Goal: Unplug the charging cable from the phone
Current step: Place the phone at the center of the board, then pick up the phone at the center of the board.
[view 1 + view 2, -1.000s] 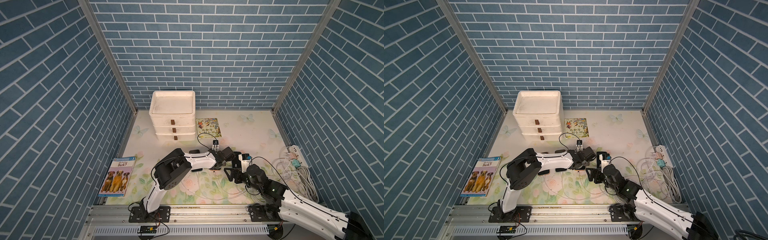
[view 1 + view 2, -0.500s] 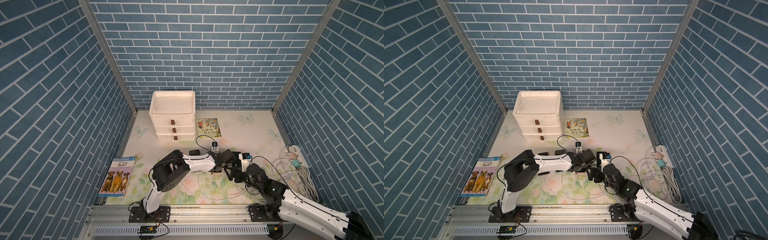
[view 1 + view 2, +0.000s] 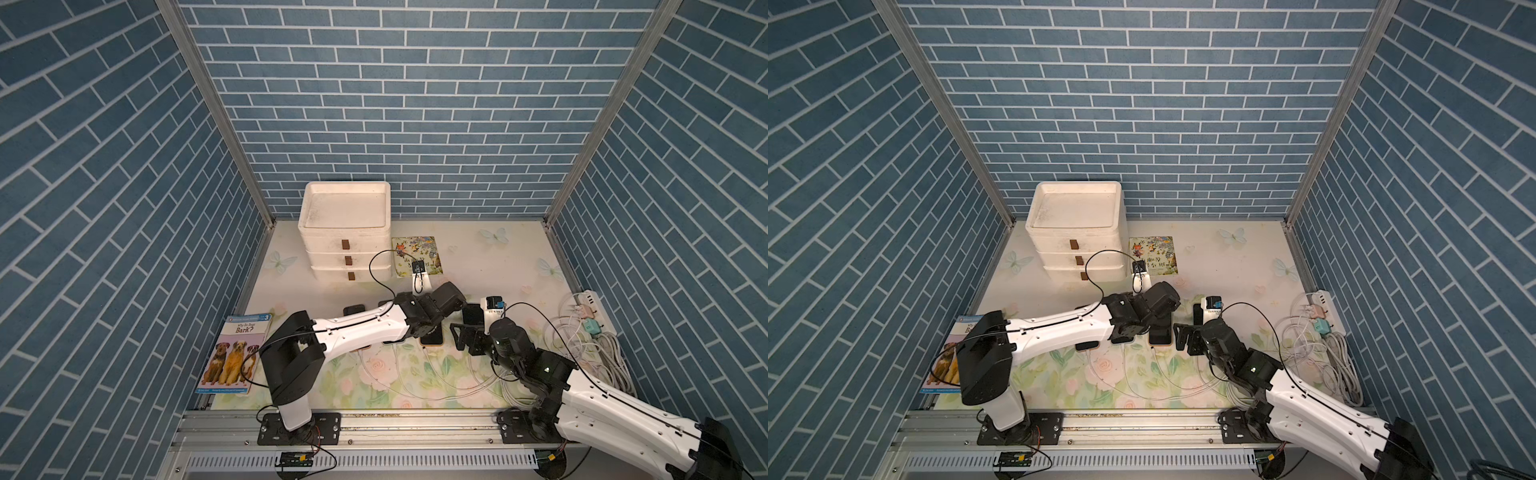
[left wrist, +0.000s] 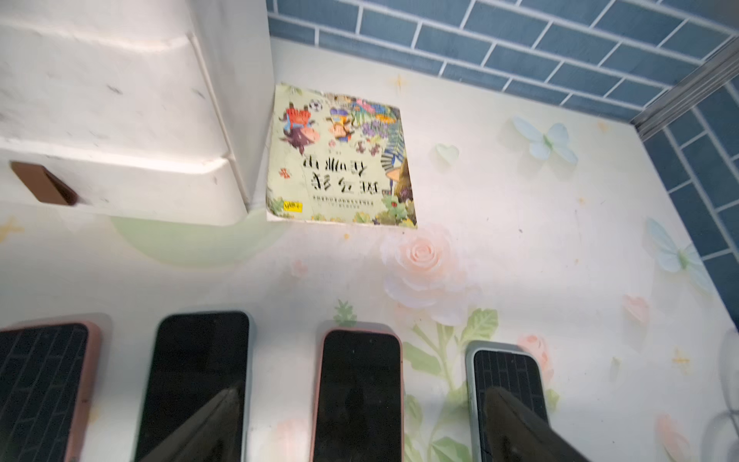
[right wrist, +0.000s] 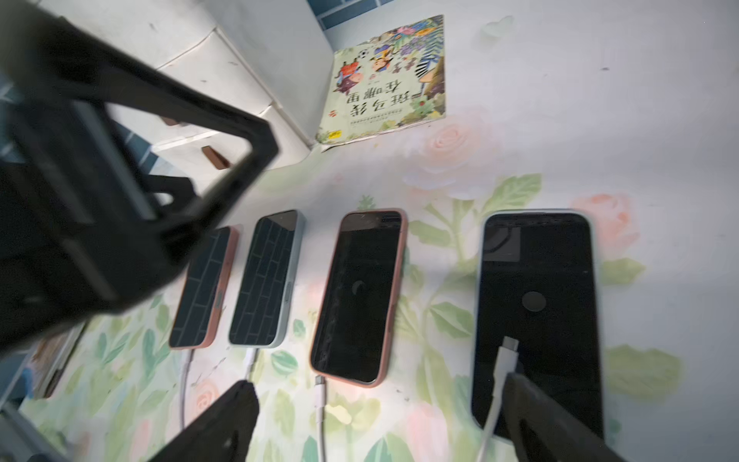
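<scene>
The pink-cased phone's white plug (image 5: 319,382) is lying loose off that phone's bottom corner. My left gripper should therefore take hold of the light-blue-cased phone (image 5: 267,277) next to it, which has a cable in its port.
Several phones lie side by side on the floral mat (image 3: 519,266). In the left wrist view my left gripper (image 4: 360,428) is open, straddling a pink-cased phone (image 4: 358,392). That pink-cased phone (image 5: 360,296) shows again in the right wrist view. There a white charging cable (image 5: 320,400) ends at its bottom corner, off the middle of the edge. My right gripper (image 5: 380,424) stands open and empty. One of its fingers (image 5: 540,420) is beside a second white cable (image 5: 500,376), whose plug rests loose on a big dark phone (image 5: 536,280). Both top views show the grippers close together (image 3: 428,328) (image 3: 463,338).
A white drawer unit (image 3: 347,232) stands at the back, with a picture book (image 3: 417,254) flat beside it. A dog book (image 3: 237,357) lies at the left edge. A power strip (image 3: 590,307) and coiled white cables (image 3: 598,357) fill the right side.
Both grippers have spread their jaws wider. My left arm has risen, and the right has hardly shifted over the row of phones.
</scene>
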Controlling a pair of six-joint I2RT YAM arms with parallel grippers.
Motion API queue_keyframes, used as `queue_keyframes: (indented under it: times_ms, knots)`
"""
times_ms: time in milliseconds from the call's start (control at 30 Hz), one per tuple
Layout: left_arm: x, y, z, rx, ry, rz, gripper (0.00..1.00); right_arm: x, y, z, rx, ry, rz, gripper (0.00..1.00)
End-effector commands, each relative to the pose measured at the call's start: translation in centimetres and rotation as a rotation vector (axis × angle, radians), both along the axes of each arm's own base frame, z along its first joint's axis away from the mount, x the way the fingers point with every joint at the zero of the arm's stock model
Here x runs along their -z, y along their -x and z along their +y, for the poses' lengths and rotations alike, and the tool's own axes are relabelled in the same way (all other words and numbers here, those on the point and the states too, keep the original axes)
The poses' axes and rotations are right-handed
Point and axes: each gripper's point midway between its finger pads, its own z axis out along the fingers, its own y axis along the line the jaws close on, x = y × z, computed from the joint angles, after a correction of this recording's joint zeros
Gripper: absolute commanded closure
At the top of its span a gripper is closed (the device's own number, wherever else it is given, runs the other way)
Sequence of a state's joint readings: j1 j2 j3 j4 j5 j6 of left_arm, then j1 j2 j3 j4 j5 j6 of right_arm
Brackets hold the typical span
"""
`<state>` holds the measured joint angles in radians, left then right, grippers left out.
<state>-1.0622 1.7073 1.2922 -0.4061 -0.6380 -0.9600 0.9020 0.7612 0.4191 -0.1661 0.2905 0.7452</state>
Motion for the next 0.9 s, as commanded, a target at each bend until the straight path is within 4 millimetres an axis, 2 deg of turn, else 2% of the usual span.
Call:
queue_keyframes:
  times_ms: [0,67,133,233,467,667,867]
  knots:
    - [2.8,-0.1,3.5,0.003,-0.167,0.049,0.0,-0.8,-1.3,-3.6,0.196,0.041,-0.058,0.0]
    - [4.9,0.1,4.7,0.015,-0.175,0.138,0.0,-2.1,-1.2,-3.7,0.196,-0.036,-0.111,0.0]
    - [6.6,0.4,5.8,0.013,-0.189,0.201,0.0,-3.6,-1.0,-2.9,0.144,-0.107,-0.157,0.01]
    - [8.6,1.1,7.0,-0.001,-0.216,0.273,0.0,-4.0,-1.1,-2.0,0.1,-0.102,-0.169,0.01]
    - [10.2,1.2,7.7,-0.004,-0.247,0.341,0.0,-1.3,-1.5,1.1,-0.024,0.029,-0.069,0.03]
    - [12.2,1.4,8.3,0.008,-0.191,0.417,0.01,0.0,-1.4,1.9,-0.052,0.038,-0.04,0.04]
    - [13.4,1.7,8.9,0.019,-0.211,0.453,0.05,0.7,-1.0,2.0,-0.069,0.034,-0.025,0.06]
